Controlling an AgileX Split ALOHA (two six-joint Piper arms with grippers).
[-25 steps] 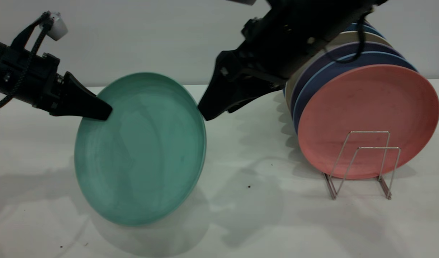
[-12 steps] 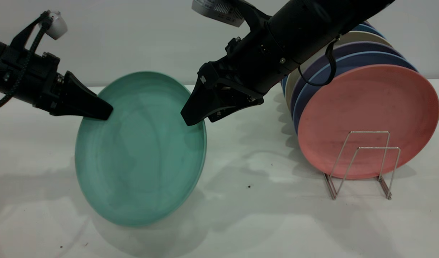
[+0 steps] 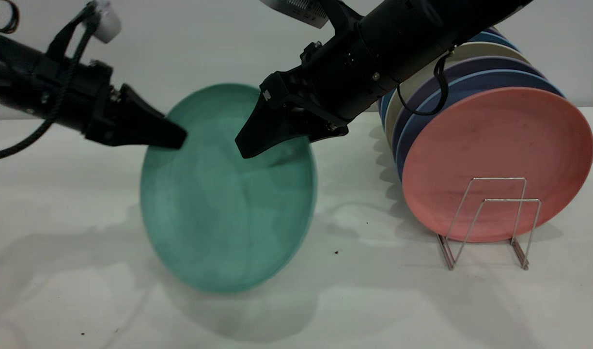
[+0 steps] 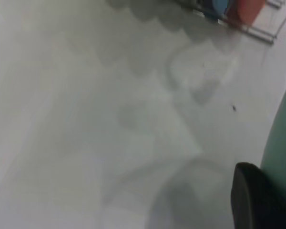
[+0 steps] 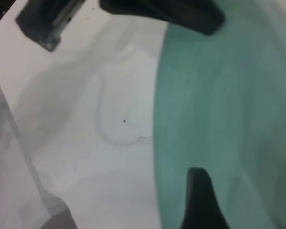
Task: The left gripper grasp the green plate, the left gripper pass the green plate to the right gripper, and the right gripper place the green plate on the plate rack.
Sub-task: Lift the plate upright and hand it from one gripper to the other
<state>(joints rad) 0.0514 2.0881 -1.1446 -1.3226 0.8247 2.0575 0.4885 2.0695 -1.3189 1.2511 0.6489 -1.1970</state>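
The green plate's rim (image 5: 158, 200) is between the open fingers of my right gripper, so my right gripper should close on that rim (image 3: 312, 149) before my left gripper opens and moves away.
The green plate (image 3: 228, 203) stands nearly upright, tilted, its lower edge close to the white table. My left gripper (image 3: 178, 140) is shut on its upper left rim; in the left wrist view one finger (image 4: 252, 200) lies against the plate (image 4: 282, 143). My right gripper (image 3: 250, 145) is at the plate's upper right rim with jaws apart, one finger across the plate's face (image 5: 200, 200). The right wrist view shows the plate (image 5: 229, 109) and the left gripper (image 5: 200, 19) on its rim. The plate rack (image 3: 485, 218) stands at the right.
A salmon-pink plate (image 3: 495, 155) stands foremost in the rack, with blue, purple and cream plates (image 3: 451, 92) behind it. Two wire loops in front of the pink plate hold nothing. The right arm reaches across above the rack's plates.
The left gripper has carried the green plate right and slightly up. The right gripper has come down and left from beside the plate, and its front finger now overlaps the plate's face.
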